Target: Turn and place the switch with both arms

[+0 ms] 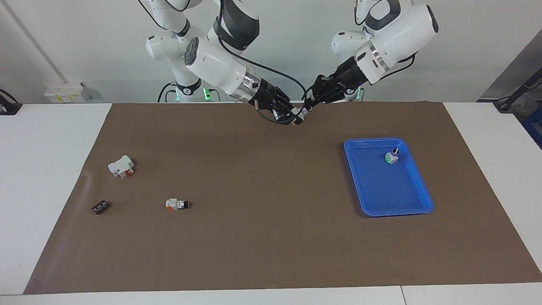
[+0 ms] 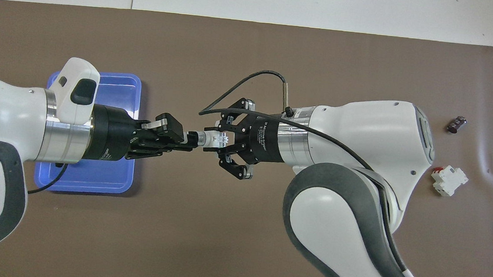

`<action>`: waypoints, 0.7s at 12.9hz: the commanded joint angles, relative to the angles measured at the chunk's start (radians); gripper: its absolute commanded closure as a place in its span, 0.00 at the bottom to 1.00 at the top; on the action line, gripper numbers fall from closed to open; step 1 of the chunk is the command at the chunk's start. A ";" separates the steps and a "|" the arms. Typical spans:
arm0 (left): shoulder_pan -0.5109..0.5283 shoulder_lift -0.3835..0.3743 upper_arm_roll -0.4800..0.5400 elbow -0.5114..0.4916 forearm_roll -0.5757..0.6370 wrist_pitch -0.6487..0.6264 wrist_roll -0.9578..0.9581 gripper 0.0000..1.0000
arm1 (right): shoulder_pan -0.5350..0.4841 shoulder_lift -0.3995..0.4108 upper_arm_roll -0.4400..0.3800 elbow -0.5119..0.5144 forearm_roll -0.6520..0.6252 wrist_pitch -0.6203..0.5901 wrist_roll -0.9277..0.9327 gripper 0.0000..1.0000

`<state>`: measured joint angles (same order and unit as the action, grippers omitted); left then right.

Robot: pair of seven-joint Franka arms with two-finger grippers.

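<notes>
The knob (image 2: 193,138) will twist on the spot when the robot's left gripper turns, because the silver collar (image 2: 202,138) sits in line between the knob and the white body.
A small white-bodied switch (image 1: 299,112) hangs in the air between my two grippers, over the brown mat near the robots. In the overhead view the switch (image 2: 211,139) lies level. Its black-and-silver knob points to the left gripper (image 2: 188,142), which is shut on the knob end. The right gripper (image 2: 223,140) has its fingers spread on either side of the white body. The left gripper (image 1: 305,108) and right gripper (image 1: 293,116) meet tip to tip.
A blue tray (image 1: 417,203) at the left arm's end holds another switch (image 1: 391,157), knob up. A third switch (image 1: 177,204), a white block with a red part (image 1: 121,166) and a small black piece (image 1: 100,207) lie toward the right arm's end.
</notes>
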<state>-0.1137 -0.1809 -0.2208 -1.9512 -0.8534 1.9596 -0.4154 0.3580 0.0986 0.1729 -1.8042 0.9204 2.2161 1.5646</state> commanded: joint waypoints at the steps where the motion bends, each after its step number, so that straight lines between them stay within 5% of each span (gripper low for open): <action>1: -0.020 -0.014 0.003 -0.020 -0.004 0.047 -0.162 1.00 | -0.002 -0.002 0.008 0.003 0.017 -0.012 0.020 1.00; 9: 0.003 -0.017 0.006 -0.032 0.008 0.058 -0.834 1.00 | -0.002 -0.002 0.008 0.003 0.017 -0.012 0.028 1.00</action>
<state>-0.1156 -0.1811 -0.2207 -1.9538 -0.8537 1.9755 -1.1170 0.3601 0.1037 0.1754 -1.8043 0.9204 2.2162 1.5701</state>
